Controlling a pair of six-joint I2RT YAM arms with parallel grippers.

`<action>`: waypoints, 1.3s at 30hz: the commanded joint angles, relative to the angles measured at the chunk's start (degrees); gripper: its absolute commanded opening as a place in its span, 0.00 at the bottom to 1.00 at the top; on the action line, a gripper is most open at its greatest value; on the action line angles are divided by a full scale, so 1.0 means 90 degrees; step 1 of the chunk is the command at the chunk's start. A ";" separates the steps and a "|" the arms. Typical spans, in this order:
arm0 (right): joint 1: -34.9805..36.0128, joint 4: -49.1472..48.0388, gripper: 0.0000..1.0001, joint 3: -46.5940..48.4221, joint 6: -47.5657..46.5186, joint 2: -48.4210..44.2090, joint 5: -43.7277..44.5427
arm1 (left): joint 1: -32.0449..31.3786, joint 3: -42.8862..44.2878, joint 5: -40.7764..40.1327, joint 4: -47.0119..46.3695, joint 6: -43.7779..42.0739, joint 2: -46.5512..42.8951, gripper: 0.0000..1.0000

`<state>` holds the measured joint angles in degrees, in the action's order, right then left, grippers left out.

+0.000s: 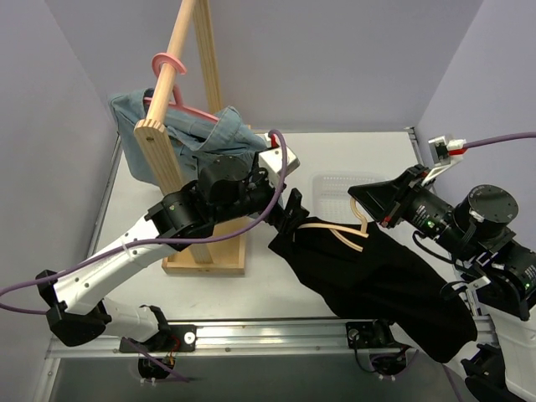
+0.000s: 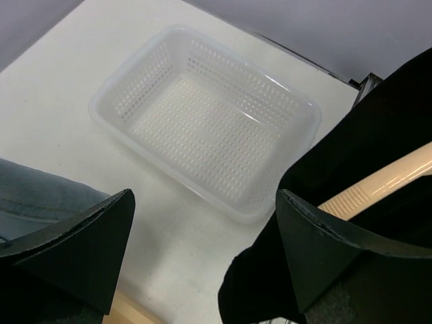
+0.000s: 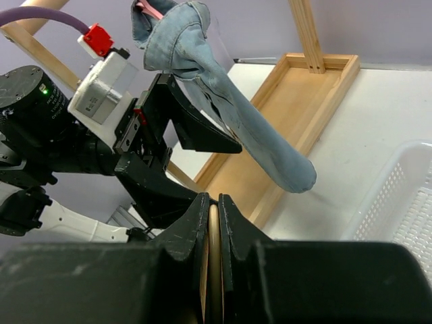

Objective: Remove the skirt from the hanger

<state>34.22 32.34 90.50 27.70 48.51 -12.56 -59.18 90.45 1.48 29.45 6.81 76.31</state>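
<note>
My open left gripper is barely around the black skirt's edge, so next I move it farther over the cloth past the hanger's arm and close it there.
A black skirt hangs on a tan plastic hanger and drapes down to the table's near right edge. My right gripper is shut on the hanger's hook, which shows as a tan strip between the fingers in the right wrist view. My left gripper is open and empty at the skirt's left end. In the left wrist view the skirt and the hanger's arm lie by the right finger, and bare table shows between the fingers.
A wooden clothes rack stands at the left on a tray-like base. A denim garment hangs from it on a pink hanger. A white perforated basket sits on the table behind the skirt.
</note>
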 commanded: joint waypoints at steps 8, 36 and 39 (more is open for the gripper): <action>0.0017 0.0069 0.00 0.0150 -0.0168 0.0001 0.0350 | -0.0124 -0.0041 0.0139 -0.0021 0.0366 -0.0305 0.94; 0.0036 0.0147 0.00 0.0365 -0.0119 -0.0009 0.0467 | -0.0475 -0.0344 0.0062 0.0409 0.0328 -0.0071 0.94; 0.0036 0.0147 0.00 0.0345 -0.0100 -0.0029 0.0467 | -0.0593 -0.0246 -0.0319 0.0575 0.0288 0.0046 0.95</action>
<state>34.22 37.30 92.42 26.52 48.58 -8.88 -63.55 87.18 1.98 32.64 9.98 75.77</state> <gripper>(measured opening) 0.029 0.942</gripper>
